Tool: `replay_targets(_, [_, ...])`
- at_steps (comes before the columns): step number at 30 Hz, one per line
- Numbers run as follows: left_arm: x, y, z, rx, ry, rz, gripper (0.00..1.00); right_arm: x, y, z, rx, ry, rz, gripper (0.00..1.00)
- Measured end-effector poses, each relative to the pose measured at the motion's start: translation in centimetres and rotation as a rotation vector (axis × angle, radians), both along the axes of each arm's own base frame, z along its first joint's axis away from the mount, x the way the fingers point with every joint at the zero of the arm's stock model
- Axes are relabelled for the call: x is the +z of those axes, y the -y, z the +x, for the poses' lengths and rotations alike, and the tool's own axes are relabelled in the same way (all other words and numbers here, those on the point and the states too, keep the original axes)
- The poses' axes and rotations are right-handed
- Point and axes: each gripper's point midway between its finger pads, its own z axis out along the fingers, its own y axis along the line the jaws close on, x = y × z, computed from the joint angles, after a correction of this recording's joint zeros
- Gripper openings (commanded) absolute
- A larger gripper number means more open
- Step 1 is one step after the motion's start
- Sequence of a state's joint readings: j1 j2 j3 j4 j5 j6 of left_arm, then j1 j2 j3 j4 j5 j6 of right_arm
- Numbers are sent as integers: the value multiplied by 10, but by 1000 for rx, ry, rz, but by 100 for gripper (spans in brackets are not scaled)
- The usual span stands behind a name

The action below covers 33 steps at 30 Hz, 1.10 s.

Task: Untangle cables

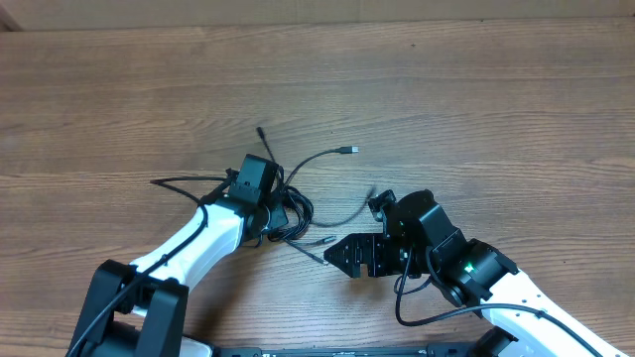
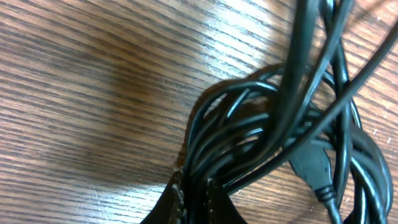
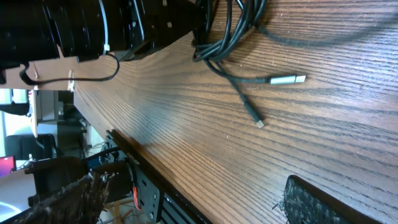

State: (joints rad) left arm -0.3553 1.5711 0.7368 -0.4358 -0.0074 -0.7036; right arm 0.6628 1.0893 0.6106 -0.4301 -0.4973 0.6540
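My left gripper is closed on a bundle of several strands of cable (image 2: 211, 140). It should hold the knot while my right gripper pulls on the knot's free side (image 1: 304, 212).
The black cables (image 1: 294, 212) lie in a knot at the table's middle. Loose plug ends reach up (image 1: 261, 130), up-right (image 1: 349, 150) and down-right (image 1: 327, 241). My left gripper (image 1: 270, 210) is at the knot's left side. In the left wrist view it (image 2: 198, 196) is shut on a bundle of several cable strands (image 2: 261, 118), with a plug (image 2: 311, 167) beside them. My right gripper (image 1: 342, 255) is open and empty, well above the table right of the knot. In the right wrist view, its fingers (image 3: 199, 208) are wide apart, with two plug ends (image 3: 289, 79) ahead.
The wooden table (image 1: 476, 99) extends far behind the knot. Its front edge (image 3: 143, 168) runs in front of the right gripper. A thicker black wire (image 1: 422, 312) loops off the right arm. The left arm (image 1: 189, 243) lies across the front left.
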Motion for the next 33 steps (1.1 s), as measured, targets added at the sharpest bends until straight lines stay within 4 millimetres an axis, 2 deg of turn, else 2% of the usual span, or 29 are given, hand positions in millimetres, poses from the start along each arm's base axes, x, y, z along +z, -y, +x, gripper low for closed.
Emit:
replay_targets(7, [0, 0, -1, -3, 10, -4, 4, -2, 1, -1, -1, -7, -7, 90])
replay_targets(10, [2, 2, -4, -40, 0, -15, 4, -7, 7, -1, -13, -7, -43, 83])
replay_targets(13, [9, 9, -16, -105, -41, -44, 4, -14, 15, 2, -18, 24, -99, 77])
replay_targets(15, [21, 14, -20, -141, -41, -72, 4, -16, 17, 5, -15, 50, -119, 73])
replay_targets(20, [84, 28, -6, -205, 126, -156, 4, -17, 20, 8, -6, 89, -144, 59])
replay_targets(23, [111, 27, -15, -218, 176, -177, 4, -16, 19, 8, 4, 92, -137, 53])
replay_targets(27, [118, 14, -35, -200, 147, -139, 5, 5, 6, 6, 48, 98, -67, 51])
replay_targets(33, [110, -20, -61, -56, 53, -20, 4, 66, -20, 21, 99, 224, 76, 48])
